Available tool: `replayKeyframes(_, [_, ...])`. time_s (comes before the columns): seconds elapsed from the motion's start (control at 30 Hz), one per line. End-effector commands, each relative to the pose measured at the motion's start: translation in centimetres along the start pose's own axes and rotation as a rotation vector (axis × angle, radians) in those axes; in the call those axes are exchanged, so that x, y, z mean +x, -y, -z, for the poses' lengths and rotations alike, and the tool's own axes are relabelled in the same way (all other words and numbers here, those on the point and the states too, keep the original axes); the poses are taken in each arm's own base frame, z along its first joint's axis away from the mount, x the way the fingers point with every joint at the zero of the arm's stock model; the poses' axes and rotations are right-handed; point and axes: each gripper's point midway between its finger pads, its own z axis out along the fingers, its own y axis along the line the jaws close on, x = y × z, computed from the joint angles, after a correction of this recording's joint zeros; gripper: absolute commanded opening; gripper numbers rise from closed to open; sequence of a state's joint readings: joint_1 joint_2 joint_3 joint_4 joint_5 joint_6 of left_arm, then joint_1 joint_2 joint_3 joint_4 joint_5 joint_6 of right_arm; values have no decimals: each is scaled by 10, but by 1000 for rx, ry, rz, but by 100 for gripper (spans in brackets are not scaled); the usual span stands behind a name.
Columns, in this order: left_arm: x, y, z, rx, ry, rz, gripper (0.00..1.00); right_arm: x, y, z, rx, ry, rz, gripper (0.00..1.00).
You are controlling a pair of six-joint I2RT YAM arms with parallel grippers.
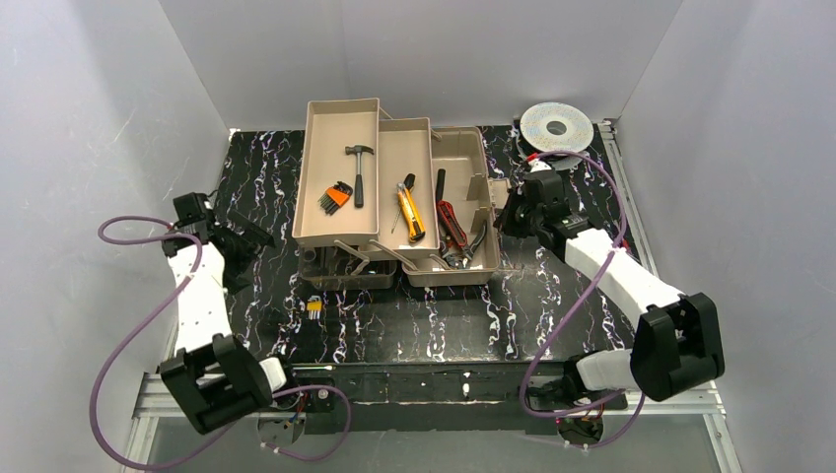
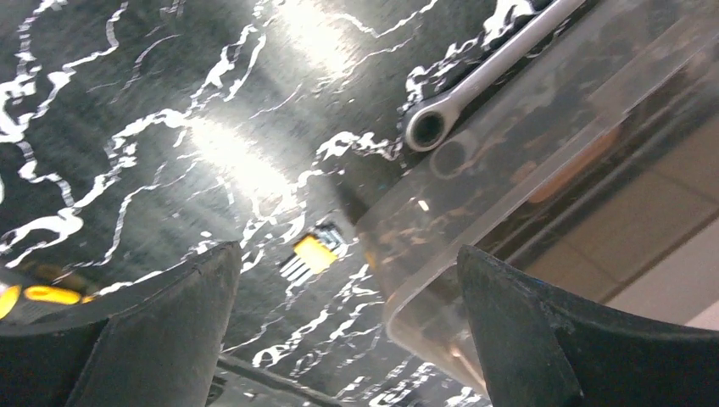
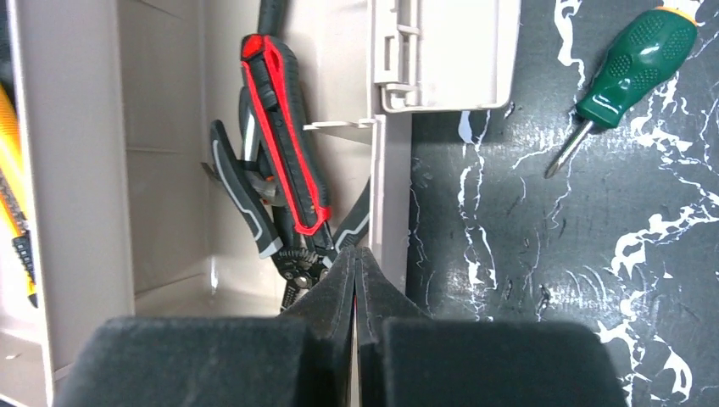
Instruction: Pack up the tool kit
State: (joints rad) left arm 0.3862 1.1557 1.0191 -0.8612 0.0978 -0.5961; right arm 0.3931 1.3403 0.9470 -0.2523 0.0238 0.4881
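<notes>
The open lid's edge is across the trays from my right gripper, which is at the toolbox's side (image 1: 492,227). Next, I pinch that edge (image 2: 509,199) with my left gripper and swing it closed.
The tan toolbox (image 1: 340,118) stands open at the back middle, its trays spread out. A hammer (image 1: 360,172) and an orange hex-key set (image 1: 335,195) lie in the left tray. A yellow knife (image 1: 410,213) lies in the middle tray. A red-black knife lies in the right compartment. My right gripper (image 3: 356,254) is shut, its tips against the inside of the box's right wall (image 3: 390,195). A green screwdriver (image 3: 636,59) lies on the table to its right. My left gripper (image 2: 348,331) is open and empty near the translucent lid (image 2: 526,186).
A silver wrench (image 2: 475,85) lies by the lid's edge. A small yellow key set (image 2: 314,253) lies on the black marbled table in front of the box, also seen from above (image 1: 313,306). A round silver-white spool (image 1: 557,126) sits at the back right. Grey walls enclose the table.
</notes>
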Motion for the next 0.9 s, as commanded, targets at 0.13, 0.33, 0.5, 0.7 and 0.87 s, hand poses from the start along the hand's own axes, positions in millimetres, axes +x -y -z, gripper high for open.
replayKeyframes(0.13, [-17, 62, -16, 337, -138, 61, 100, -20, -15, 12, -79, 125, -8, 66])
replayKeyframes(0.33, [-20, 91, -26, 499, -201, 75, 100, -23, -16, 20, -94, 158, -6, 67])
replayKeyframes(0.5, [-20, 100, -31, 551, -265, 76, 98, -12, -21, 9, -120, 89, -4, 66])
replayKeyframes(0.7, [-11, 99, -48, 566, -341, 40, 75, 1, -29, -4, -172, 25, -6, 64])
replayKeyframes(0.87, [-1, 107, -56, 593, -385, -20, 71, 7, -28, -10, -174, -5, -12, 63])
